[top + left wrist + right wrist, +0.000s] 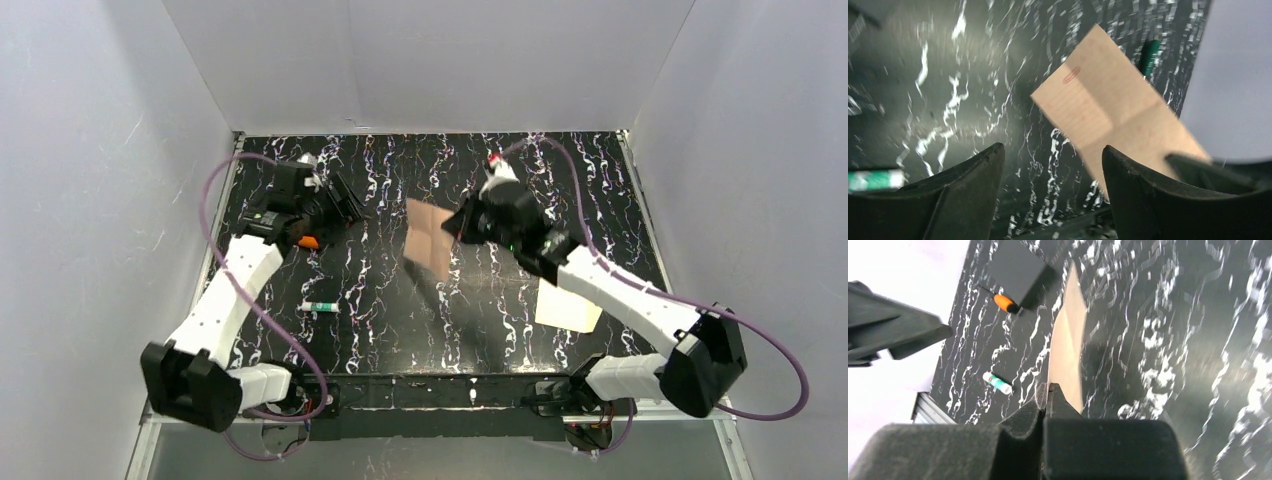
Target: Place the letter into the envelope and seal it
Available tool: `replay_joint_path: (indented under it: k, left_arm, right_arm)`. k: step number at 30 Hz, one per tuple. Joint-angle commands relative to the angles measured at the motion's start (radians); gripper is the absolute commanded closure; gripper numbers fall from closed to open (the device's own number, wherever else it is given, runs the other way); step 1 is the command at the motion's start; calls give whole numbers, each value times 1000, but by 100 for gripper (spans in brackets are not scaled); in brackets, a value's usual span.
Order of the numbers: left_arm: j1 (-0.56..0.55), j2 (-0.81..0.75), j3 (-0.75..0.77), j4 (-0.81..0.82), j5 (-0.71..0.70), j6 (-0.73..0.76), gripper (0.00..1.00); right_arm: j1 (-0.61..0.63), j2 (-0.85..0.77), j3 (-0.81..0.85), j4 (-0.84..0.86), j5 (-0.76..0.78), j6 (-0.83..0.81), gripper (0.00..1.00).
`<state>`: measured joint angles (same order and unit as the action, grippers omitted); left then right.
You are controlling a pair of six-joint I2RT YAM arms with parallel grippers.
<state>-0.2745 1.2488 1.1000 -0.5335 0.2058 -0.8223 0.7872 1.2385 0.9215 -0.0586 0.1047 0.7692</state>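
Note:
The letter hangs down, and its loose edge (407,228) stops short of my open left gripper. My right gripper should swing that edge (407,240) across so my left gripper can take it.
The letter (429,238) is a folded lined sheet that looks tan here. It hangs upright above the middle of the table. My right gripper (458,224) is shut on its right edge. In the right wrist view the sheet (1068,340) stands edge-on from the closed fingertips (1049,391). My left gripper (347,205) is open and empty to the left of the sheet. In the left wrist view the sheet (1108,105) shows beyond the open gripper (1053,150), with a red mark on it. The cream envelope (567,306) lies flat at the right, partly under my right forearm.
A green-and-white glue stick (321,306) lies at the front left and shows in the right wrist view (996,383). An orange-handled tool (310,241) and a black square box (1018,270) lie near my left gripper. White walls enclose the table on three sides.

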Motion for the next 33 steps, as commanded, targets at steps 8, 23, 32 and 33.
replay_joint_path:
  k: [8, 23, 32, 33]
  left_arm:
    - [3, -236, 68, 241, 305, 522, 27]
    - [2, -151, 306, 87, 649, 938, 14]
    - [-4, -101, 257, 67, 959, 858, 15]
    - [-7, -118, 234, 94, 938, 847, 15]
  right_arm:
    - [-175, 141, 599, -379, -481, -752, 99]
    - [-174, 259, 886, -787, -847, -891, 99]
    - [-166, 263, 915, -812, -931, -892, 99]
    - [-163, 259, 907, -809, -937, -892, 99]
